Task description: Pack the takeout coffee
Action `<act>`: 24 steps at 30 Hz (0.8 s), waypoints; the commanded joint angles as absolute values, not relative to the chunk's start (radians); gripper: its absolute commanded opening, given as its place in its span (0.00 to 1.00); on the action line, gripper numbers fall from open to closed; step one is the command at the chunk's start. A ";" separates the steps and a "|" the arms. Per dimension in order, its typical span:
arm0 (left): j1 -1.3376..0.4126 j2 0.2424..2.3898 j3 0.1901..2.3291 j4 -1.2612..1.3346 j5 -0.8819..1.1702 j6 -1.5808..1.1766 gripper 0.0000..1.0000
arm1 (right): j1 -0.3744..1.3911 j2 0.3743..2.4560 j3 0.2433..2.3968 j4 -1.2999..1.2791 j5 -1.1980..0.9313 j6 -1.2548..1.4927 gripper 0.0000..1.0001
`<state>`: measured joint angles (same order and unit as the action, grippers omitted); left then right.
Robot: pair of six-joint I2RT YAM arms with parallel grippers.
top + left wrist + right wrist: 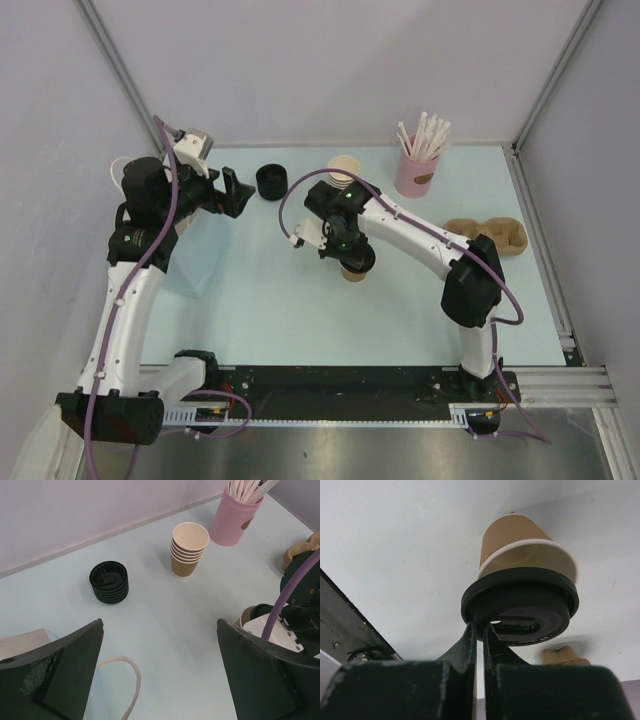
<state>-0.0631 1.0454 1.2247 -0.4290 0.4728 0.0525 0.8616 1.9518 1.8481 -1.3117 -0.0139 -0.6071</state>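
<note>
Next, my right gripper lets go of the black lid and moves away before my left gripper presses down on the lid's top [530, 620], because the lid sits tilted on the cup's opening [530, 559].
The takeout coffee cup [512, 540], brown kraft with a white rim, stands on the table under my right gripper [345, 252]. In the right wrist view my right gripper [481, 630] is shut on the rim of a black lid [520, 602]. The lid sits tilted on the cup's mouth, and the cup's white rim shows above the lid's far edge. From above only the cup's lower part [352, 273] shows below the gripper. My left gripper [232, 192] is open and empty at the back left, and its fingers [60, 675] frame bare table.
A stack of black lids [271, 182] and a stack of lidless brown cups [343, 168] stand at the back. A pink cup of white sticks [417, 170] stands back right. A brown pulp carrier [490, 235] lies at right. A pale bag [195, 265] with a cord handle [125, 680] lies under the left arm.
</note>
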 commanded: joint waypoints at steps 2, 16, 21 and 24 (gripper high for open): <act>-0.057 1.037 1.223 -0.393 0.466 0.046 1.00 | 0.870 1.968 1.890 -1.324 0.000 -0.626 0.03; -0.057 1.034 1.216 -0.388 0.465 0.046 1.00 | 0.873 2.002 1.887 -1.285 0.000 -0.618 0.12; -0.057 1.034 1.218 -0.390 0.468 0.046 0.99 | 0.874 2.008 1.890 -1.270 0.028 -0.620 0.18; -0.057 1.035 1.218 -0.390 0.466 0.046 1.00 | 0.877 2.010 1.891 -1.267 0.029 -0.620 0.22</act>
